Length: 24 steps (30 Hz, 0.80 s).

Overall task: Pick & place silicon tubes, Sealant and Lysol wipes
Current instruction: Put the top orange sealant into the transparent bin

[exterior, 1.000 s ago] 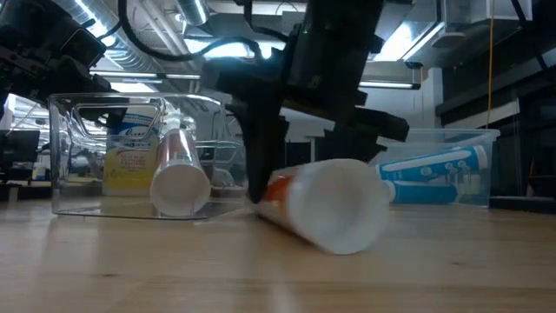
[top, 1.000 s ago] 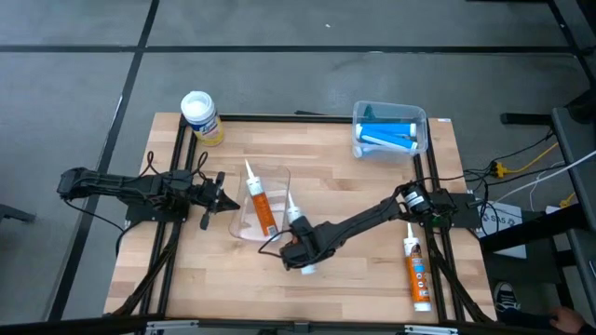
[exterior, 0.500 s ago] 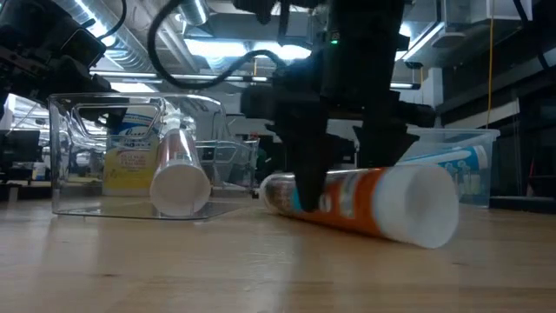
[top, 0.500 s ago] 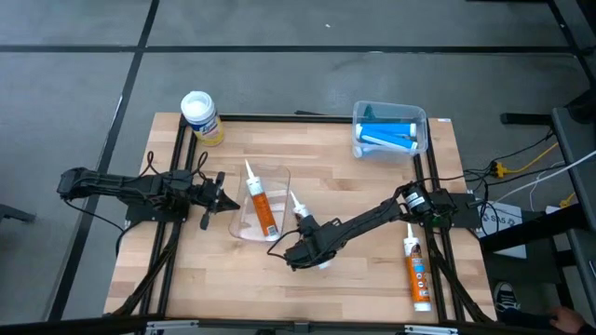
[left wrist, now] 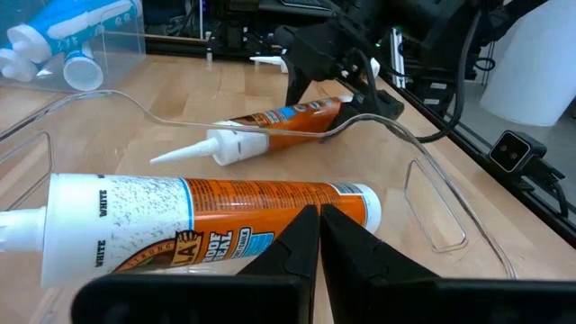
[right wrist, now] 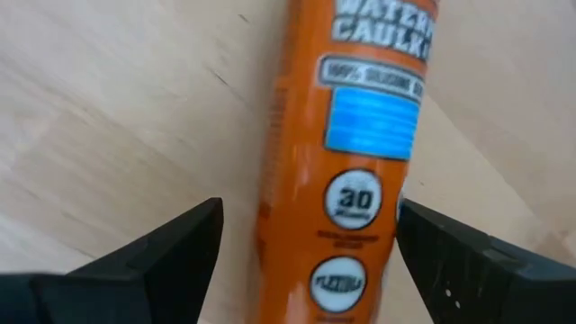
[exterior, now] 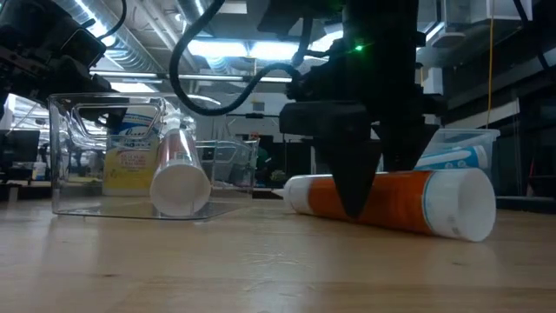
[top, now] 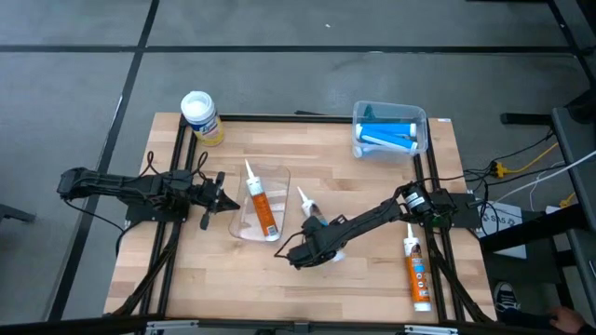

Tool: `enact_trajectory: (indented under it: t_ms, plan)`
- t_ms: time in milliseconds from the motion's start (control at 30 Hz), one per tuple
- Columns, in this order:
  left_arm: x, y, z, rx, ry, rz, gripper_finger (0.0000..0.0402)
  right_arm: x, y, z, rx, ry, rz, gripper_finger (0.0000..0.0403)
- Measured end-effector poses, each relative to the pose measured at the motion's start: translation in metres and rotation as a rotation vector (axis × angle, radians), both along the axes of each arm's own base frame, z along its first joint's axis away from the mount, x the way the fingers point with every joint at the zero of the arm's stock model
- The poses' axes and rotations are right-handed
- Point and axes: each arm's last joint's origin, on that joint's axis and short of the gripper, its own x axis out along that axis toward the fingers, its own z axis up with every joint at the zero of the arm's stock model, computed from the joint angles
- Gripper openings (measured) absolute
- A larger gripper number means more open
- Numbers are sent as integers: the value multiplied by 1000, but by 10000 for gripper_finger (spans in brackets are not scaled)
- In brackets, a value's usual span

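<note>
The orange silicone tube has its round body lying on its side, so it should roll and turn its label away when my right gripper pushes it.
An orange silicone tube lies on its side on the wooden table, also seen in the low view. My right gripper stands open over the tube's body, pointing down, with one finger on each side. A second orange tube lies in a clear tray. My left gripper waits shut just left of that tray. The yellow Lysol wipes canister stands upright at the table's far left corner. My right gripper comes from above with its fingers set across the tube's body, about midway along it. One finger stands close to the tube's side; I cannot tell whether it touches. The tube rests flat on the table.
A clear bin with blue tubes sits at the far right. A third orange tube lies near the right edge. Bare wood shows along the near edge.
My right gripper has shifted slightly toward the table's right edge and has tipped and rolled at the wrist, staying open. The tube under it has turned about on the table: its flat end has swung toward the right edge, while its nozzle end has stayed nearly where it was.
</note>
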Motion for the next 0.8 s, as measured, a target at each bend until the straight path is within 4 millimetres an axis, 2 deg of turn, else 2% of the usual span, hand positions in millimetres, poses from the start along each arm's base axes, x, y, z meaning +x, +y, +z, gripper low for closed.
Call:
enact_trajectory:
  t_ms: [167,367,633,800]
  plan:
    - [0,0,0,0,0,0,8,-2,-1,2,10,10,40,323]
    - [0,0,0,0,0,0,13,-19,-12,7,48,-86,30,323]
    - [0,0,0,0,0,0,8,-43,-30,-10,147,-140,66,323]
    - [0,0,0,0,0,0,13,-57,-41,-14,226,-218,114,323]
